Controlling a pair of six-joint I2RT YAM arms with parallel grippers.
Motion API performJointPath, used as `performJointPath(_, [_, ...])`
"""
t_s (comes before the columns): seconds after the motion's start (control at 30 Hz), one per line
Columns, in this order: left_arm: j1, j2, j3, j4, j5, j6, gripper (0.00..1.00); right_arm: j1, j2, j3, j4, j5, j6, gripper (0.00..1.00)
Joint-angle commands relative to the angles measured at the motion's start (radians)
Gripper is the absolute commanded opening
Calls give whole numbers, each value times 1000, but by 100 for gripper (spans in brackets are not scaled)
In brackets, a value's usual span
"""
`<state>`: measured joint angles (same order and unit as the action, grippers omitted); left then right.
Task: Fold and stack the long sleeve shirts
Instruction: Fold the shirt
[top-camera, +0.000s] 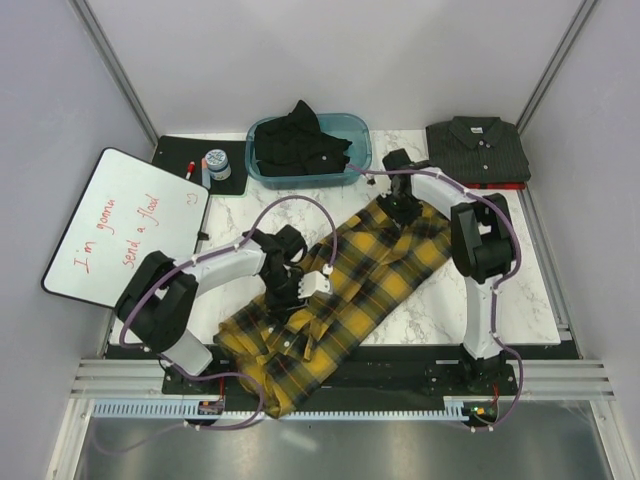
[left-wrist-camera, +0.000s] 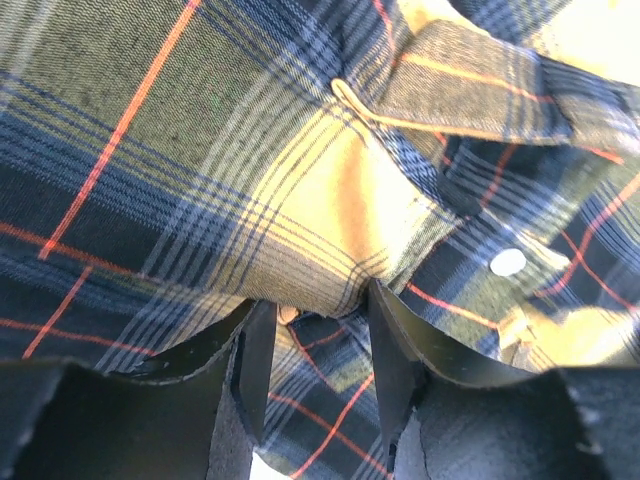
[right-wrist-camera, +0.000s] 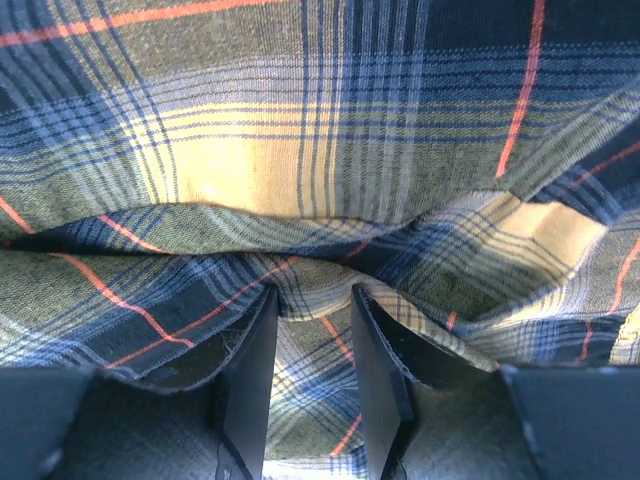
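Observation:
The plaid shirt slants (top-camera: 362, 292) and its near end reaches past the table's edge, so the robot should swing the shirt straight before its right gripper helps fold that end (top-camera: 278, 393) up.
A yellow-and-black plaid shirt (top-camera: 370, 270) with thin red lines lies spread diagonally across the table, bunched at its near-left end. My left gripper (top-camera: 285, 285) presses into that bunched part. In the left wrist view its jaws (left-wrist-camera: 320, 300) are closed on a thick fold of the plaid near a pale button (left-wrist-camera: 508, 262). My right gripper (top-camera: 403, 212) is down on the shirt's far end. Its jaws (right-wrist-camera: 314, 292) stand apart with plaid cloth (right-wrist-camera: 300, 150) rumpled between and ahead of them. A dark charcoal shirt (top-camera: 478, 150) lies folded at the back right. A black shirt (top-camera: 300, 145) is heaped in a bin.
The blue bin (top-camera: 360, 125) stands at the back centre. A whiteboard (top-camera: 125, 225) with red writing leans at the left. Beside it, a black mat holds a marker (top-camera: 190, 168) and a small jar (top-camera: 216, 163). Bare marble table (top-camera: 500, 300) shows at the right.

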<state>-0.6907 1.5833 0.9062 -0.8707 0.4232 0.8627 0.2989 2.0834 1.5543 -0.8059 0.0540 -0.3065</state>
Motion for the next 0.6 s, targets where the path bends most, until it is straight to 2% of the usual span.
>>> performJointPath(0.0, [65, 17, 86, -71, 97, -56, 49, 51, 164, 185, 68, 41, -60, 42])
performJointPath(0.17, [79, 65, 109, -71, 120, -63, 49, 95, 289, 357, 59, 49, -131, 42])
performJointPath(0.3, [68, 147, 148, -65, 144, -94, 47, 98, 334, 421, 56, 61, -158, 43])
performJointPath(0.4, [31, 205, 184, -56, 158, -129, 46, 95, 323, 414, 77, 75, -178, 43])
performJointPath(0.57, [-96, 276, 237, -31, 202, -217, 43, 63, 273, 415, 80, 73, -201, 44])
